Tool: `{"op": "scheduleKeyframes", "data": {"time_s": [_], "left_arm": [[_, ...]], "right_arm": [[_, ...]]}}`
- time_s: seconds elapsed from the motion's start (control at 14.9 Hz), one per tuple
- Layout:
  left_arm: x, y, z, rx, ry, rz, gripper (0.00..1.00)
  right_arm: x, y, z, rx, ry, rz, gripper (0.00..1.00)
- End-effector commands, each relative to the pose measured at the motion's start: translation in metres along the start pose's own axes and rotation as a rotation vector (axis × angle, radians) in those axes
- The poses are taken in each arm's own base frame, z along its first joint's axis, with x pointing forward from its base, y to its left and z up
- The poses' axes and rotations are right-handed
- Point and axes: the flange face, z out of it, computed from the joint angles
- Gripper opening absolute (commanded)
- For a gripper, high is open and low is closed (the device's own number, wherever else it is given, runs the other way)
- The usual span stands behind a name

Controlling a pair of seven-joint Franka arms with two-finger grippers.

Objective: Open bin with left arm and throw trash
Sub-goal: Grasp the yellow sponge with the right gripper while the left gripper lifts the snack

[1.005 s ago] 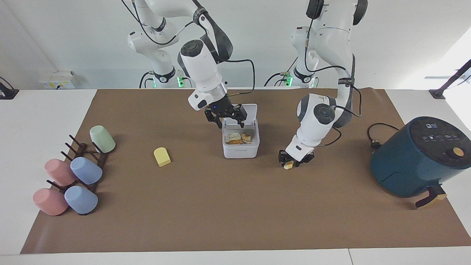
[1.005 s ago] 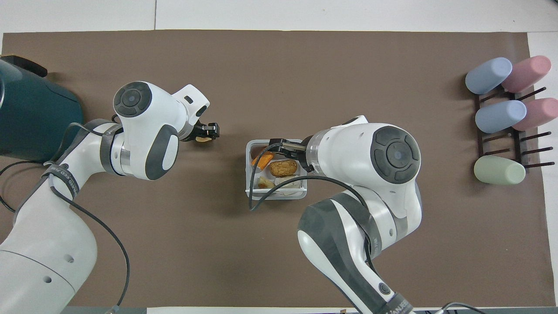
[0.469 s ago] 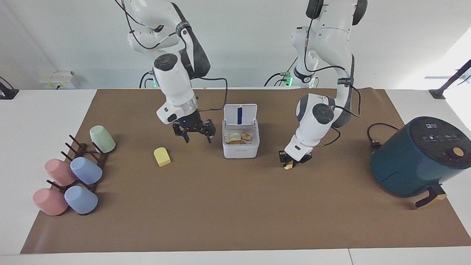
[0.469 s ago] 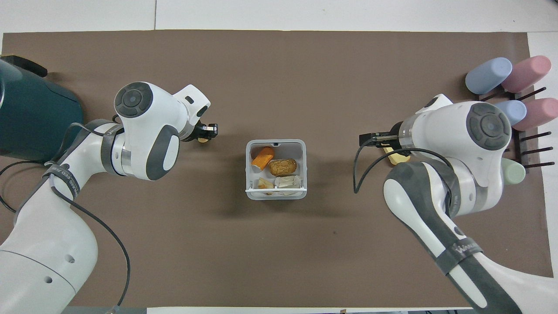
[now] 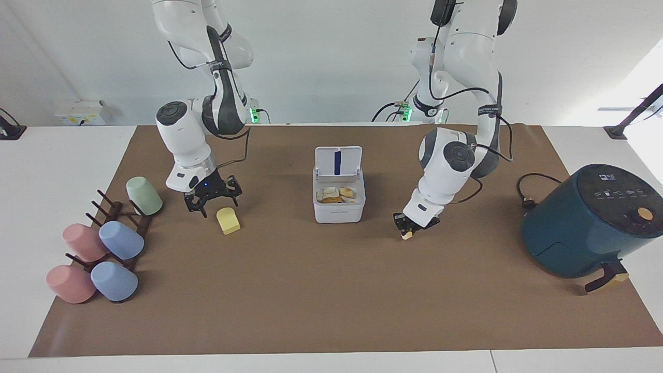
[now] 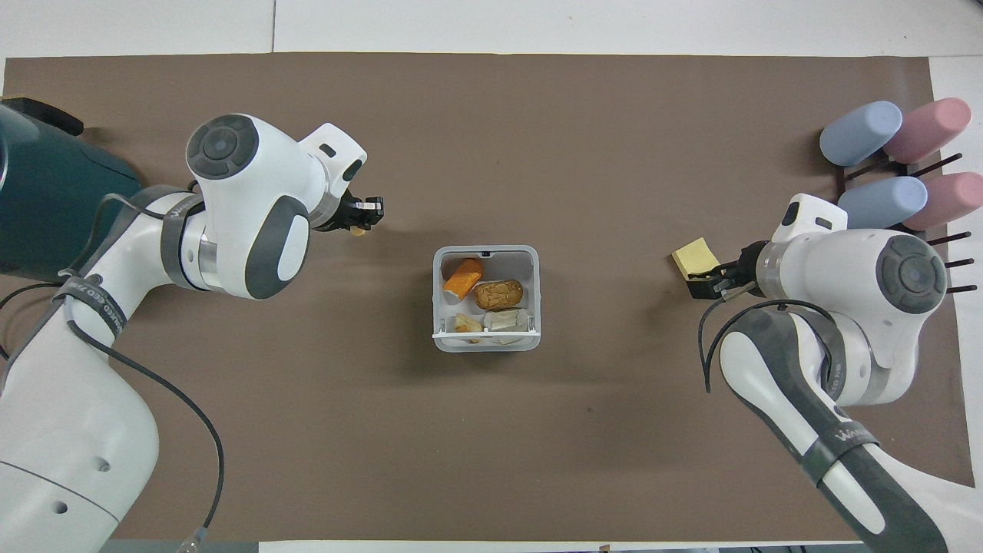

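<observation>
The pale yellow block (image 5: 228,220) is on the other side of the bin (image 5: 338,193) from my left gripper, so next my right gripper takes it to the bin after my left gripper moves out of the way.
The white bin (image 5: 339,213) stands mid-mat with its lid (image 5: 338,161) up; it also shows in the overhead view (image 6: 535,292). Several food scraps (image 6: 498,294) lie inside it. My left gripper (image 5: 412,225) is low over the mat beside the bin, toward the left arm's end, shut on a small yellow lump (image 5: 407,235); it also shows in the overhead view (image 6: 367,223). My right gripper (image 5: 213,196) is open and empty, low over the mat right beside the pale yellow block (image 5: 228,220). In the overhead view the gripper (image 6: 710,283) is at the block's (image 6: 693,256) edge.
A dark teal air fryer (image 5: 585,223) with its cable sits at the left arm's end of the table. A dark rack with several pastel cups (image 5: 103,243) sits at the right arm's end, close to the right gripper. The brown mat (image 5: 311,290) covers the table.
My right gripper has left the bin's opening and swung toward the right arm's end, coming down beside the yellow block. The left gripper has risen slightly, still holding the lump.
</observation>
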Motion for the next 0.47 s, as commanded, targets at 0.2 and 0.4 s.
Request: {"op": "scheduleKeyframes", "data": {"time_s": [0.2, 0.4], "left_arm": [[-0.023, 0.087, -0.103, -0.109, -0.022, -0.09, 0.2], [-0.063, 0.135, -0.091, -0.106, -0.035, -0.039, 0.2]], "right_arm": [[-0.005, -0.005, 0.028, -0.016, 0.014, -0.114, 1.0], [-0.005, -0.011, 0.036, -0.006, 0.001, -0.122, 1.0]]}}
